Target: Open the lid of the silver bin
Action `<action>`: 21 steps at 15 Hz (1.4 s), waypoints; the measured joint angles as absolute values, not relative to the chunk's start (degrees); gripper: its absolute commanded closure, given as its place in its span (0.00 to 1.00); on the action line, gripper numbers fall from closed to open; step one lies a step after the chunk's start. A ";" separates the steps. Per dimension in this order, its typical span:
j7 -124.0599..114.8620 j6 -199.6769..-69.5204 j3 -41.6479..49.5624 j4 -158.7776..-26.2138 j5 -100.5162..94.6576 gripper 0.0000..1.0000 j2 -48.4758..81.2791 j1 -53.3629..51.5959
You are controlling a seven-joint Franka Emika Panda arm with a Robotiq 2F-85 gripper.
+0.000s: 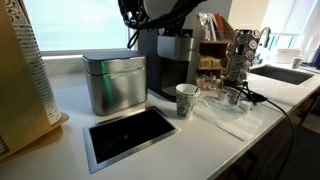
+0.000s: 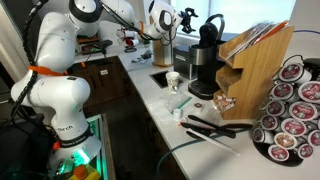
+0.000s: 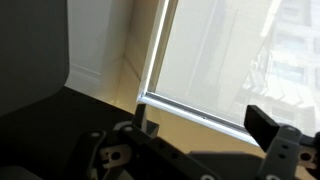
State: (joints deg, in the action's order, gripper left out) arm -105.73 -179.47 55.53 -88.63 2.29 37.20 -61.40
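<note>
I should move down, because my gripper is too high above the shut dark grey lid [image 1: 112, 62]. I should then hook a finger under the lid's edge [image 1: 128, 70] and lift it open.
The silver bin [image 1: 113, 88] stands on the white counter, left of the black coffee machine. Its dark grey lid [image 1: 112, 58] lies shut on top. My gripper [image 1: 138, 14] hangs high above the bin and the machine, mostly cut off by the top edge. It also shows in an exterior view [image 2: 164, 22], raised above the far end of the counter. In the wrist view my gripper [image 3: 205, 128] has its two fingers wide apart with nothing between them. That view faces a window and a tan wall, and the bin is not in it.
A paper cup [image 1: 186, 100] stands right of the bin, in front of the coffee machine [image 1: 170, 60]. A flat dark framed panel [image 1: 128, 134] is set in the counter before the bin. A plastic bag and cables [image 1: 232, 108] lie to the right, near a sink [image 1: 285, 74].
</note>
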 measured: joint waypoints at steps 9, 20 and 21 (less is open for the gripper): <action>-102.27 -175.69 43.73 -101.37 2.36 0.00 29.17 -65.55; -105.43 -174.55 44.14 -102.94 2.81 0.00 29.95 -64.62; -105.43 -174.48 43.58 -101.88 2.81 0.00 30.68 -63.68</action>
State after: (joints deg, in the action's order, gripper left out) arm -105.43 -174.48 43.58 -101.88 2.81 30.68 -63.68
